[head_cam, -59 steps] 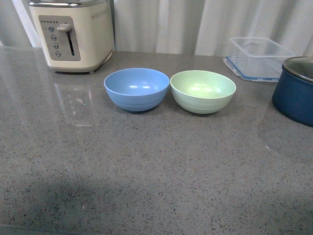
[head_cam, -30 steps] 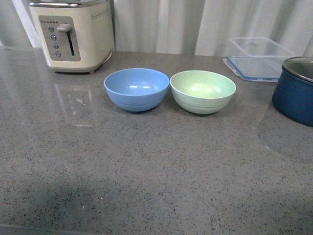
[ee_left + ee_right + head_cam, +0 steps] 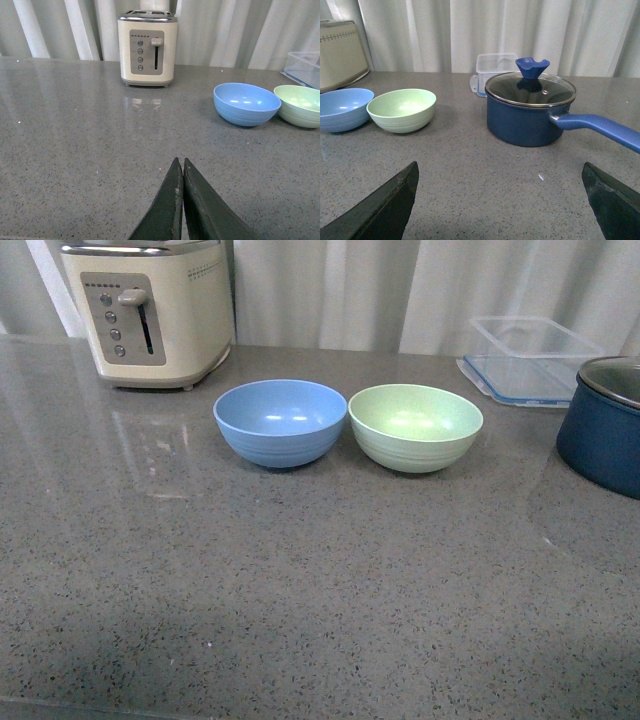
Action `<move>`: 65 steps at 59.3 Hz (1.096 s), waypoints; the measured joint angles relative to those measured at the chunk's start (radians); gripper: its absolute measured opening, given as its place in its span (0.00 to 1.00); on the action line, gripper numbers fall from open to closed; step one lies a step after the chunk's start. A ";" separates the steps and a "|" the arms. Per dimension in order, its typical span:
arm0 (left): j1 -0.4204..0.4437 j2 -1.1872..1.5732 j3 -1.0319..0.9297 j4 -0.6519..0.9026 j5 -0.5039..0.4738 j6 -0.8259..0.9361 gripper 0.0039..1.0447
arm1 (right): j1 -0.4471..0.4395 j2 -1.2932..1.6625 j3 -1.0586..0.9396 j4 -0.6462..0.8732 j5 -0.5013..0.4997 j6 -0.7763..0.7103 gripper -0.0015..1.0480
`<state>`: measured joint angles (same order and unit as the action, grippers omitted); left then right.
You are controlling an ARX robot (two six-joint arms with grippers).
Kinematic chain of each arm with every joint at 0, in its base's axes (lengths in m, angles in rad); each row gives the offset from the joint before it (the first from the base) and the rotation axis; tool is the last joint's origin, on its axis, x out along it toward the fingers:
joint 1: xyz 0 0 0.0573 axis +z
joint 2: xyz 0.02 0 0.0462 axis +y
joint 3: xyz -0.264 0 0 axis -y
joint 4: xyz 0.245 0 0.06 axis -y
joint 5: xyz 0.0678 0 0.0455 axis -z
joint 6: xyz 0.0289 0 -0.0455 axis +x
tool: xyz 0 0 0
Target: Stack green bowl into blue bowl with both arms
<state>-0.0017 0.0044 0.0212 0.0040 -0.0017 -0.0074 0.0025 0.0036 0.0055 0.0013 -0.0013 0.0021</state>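
Observation:
I can see that the blue bowl's opening (image 3: 247,96) looks about as wide as the green bowl (image 3: 300,106), so the green bowl will sit high and tilted when I stack it.
The pale green bowl (image 3: 415,426) stands upright on the grey counter, right beside the sky-blue bowl (image 3: 280,421) on its left; their rims nearly touch. Both are empty. Neither arm appears in the front view. In the left wrist view my left gripper (image 3: 180,162) is shut with nothing in it, well short of the blue bowl (image 3: 246,103) and green bowl (image 3: 300,104). In the right wrist view my right gripper (image 3: 500,169) is wide open over bare counter, with the green bowl (image 3: 402,109) and blue bowl (image 3: 342,108) some way ahead of it.
A cream toaster (image 3: 150,308) stands at the back left. A clear plastic container (image 3: 530,358) sits at the back right. A dark navy pot (image 3: 530,110) with a glass lid and long blue handle (image 3: 600,127) stands right of the green bowl.

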 joint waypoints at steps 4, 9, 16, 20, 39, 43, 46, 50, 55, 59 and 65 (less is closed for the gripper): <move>0.000 0.000 0.000 -0.003 0.000 0.000 0.03 | 0.000 0.000 0.000 0.000 0.000 0.000 0.90; 0.000 0.000 0.000 -0.003 0.000 0.000 0.17 | 0.000 0.000 0.000 0.000 0.000 0.000 0.90; 0.000 0.000 0.000 -0.003 -0.001 0.000 0.41 | -0.030 0.074 0.060 -0.152 -0.126 -0.006 0.90; 0.000 -0.001 0.000 -0.003 0.000 0.000 0.52 | -0.047 0.156 0.106 -0.198 -0.195 -0.005 0.90; 0.000 -0.001 0.000 -0.003 0.000 0.002 0.93 | 0.126 0.611 0.406 0.069 -0.172 -0.121 0.90; 0.000 -0.001 0.000 -0.003 -0.001 0.002 0.94 | 0.173 0.763 0.494 0.084 -0.130 -0.132 0.90; 0.000 -0.001 0.000 -0.003 -0.001 0.002 0.94 | 0.201 0.875 0.559 0.097 -0.105 -0.134 0.90; 0.000 -0.001 0.000 -0.003 -0.001 0.002 0.94 | 0.225 1.003 0.639 0.092 -0.089 -0.128 0.90; 0.000 -0.001 0.000 -0.003 -0.001 0.002 0.94 | 0.242 1.161 0.749 0.073 -0.064 -0.113 0.90; 0.000 -0.001 0.000 -0.003 -0.001 0.002 0.94 | 0.245 1.272 0.836 0.036 -0.048 -0.089 0.90; 0.000 -0.001 0.000 -0.003 -0.001 0.002 0.94 | 0.245 1.447 0.977 -0.051 -0.023 -0.018 0.90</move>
<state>-0.0017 0.0032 0.0212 0.0006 -0.0025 -0.0055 0.2478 1.4506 0.9825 -0.0498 -0.0246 -0.0154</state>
